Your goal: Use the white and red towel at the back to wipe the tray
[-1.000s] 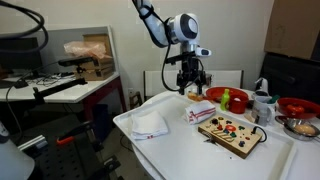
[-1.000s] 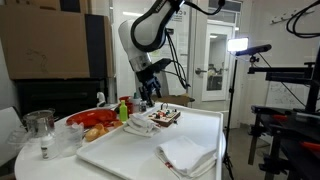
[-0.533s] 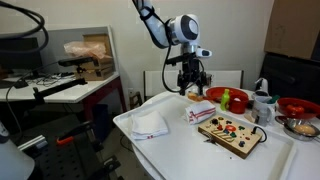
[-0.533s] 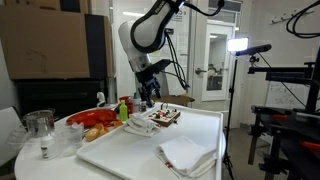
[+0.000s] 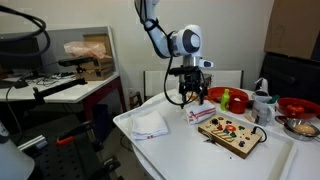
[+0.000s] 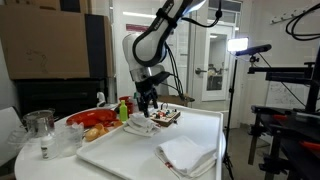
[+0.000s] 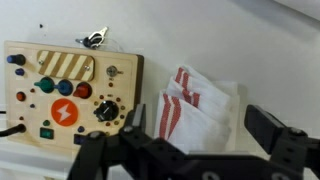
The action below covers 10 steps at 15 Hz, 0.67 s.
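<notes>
My gripper should keep moving down until its open fingers are on both sides of the towel's white end (image 7: 201, 132), then close, because the white and red towel (image 5: 199, 113) lies clear of the button board.
The white and red towel (image 7: 197, 103) lies folded on the white tray (image 7: 250, 40), left of a wooden button board (image 7: 70, 90). In the wrist view my gripper (image 7: 200, 125) is open, its two fingers spread on either side of the towel just above it. In both exterior views the gripper (image 5: 191, 96) (image 6: 146, 106) hangs low over the towel (image 5: 201, 111) (image 6: 139, 122) at the tray's back. The tray (image 5: 200, 150) (image 6: 130, 150) covers most of the table.
A plain white cloth (image 5: 148, 124) (image 6: 186, 155) lies at the tray's near corner. The button board (image 5: 230, 131) (image 6: 165, 117) sits beside the towel. Red bowls, a green item (image 5: 226, 99) and a jar (image 6: 38, 128) stand along one side.
The arm has lowered and shifted toward the towel; the gripper now hangs closer over it, still open.
</notes>
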Each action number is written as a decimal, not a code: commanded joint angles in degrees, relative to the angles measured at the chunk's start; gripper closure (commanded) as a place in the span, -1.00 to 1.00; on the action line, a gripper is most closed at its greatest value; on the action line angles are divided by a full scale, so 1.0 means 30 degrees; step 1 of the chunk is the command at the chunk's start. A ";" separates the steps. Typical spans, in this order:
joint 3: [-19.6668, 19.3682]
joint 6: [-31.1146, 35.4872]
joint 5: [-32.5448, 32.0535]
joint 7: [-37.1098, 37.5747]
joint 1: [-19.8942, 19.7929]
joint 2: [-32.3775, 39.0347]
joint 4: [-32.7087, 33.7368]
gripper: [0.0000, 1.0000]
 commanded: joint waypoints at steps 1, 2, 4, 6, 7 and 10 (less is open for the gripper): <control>0.0385 0.0350 0.1011 -0.1258 -0.0386 0.1459 0.1594 -1.00; 0.0416 0.0396 0.1159 -0.1448 -0.0409 0.1703 0.1868 -1.00; 0.0548 0.0569 0.1469 -0.1874 -0.0506 0.2075 0.2450 -1.00; 0.0558 0.0472 0.1608 -0.2098 -0.0516 0.2451 0.3174 -1.00; 0.0503 0.0342 0.1606 -0.2164 -0.0467 0.2649 0.3543 -1.00; 0.0362 -0.0003 0.1494 -0.2203 -0.0319 0.3311 0.4538 -1.00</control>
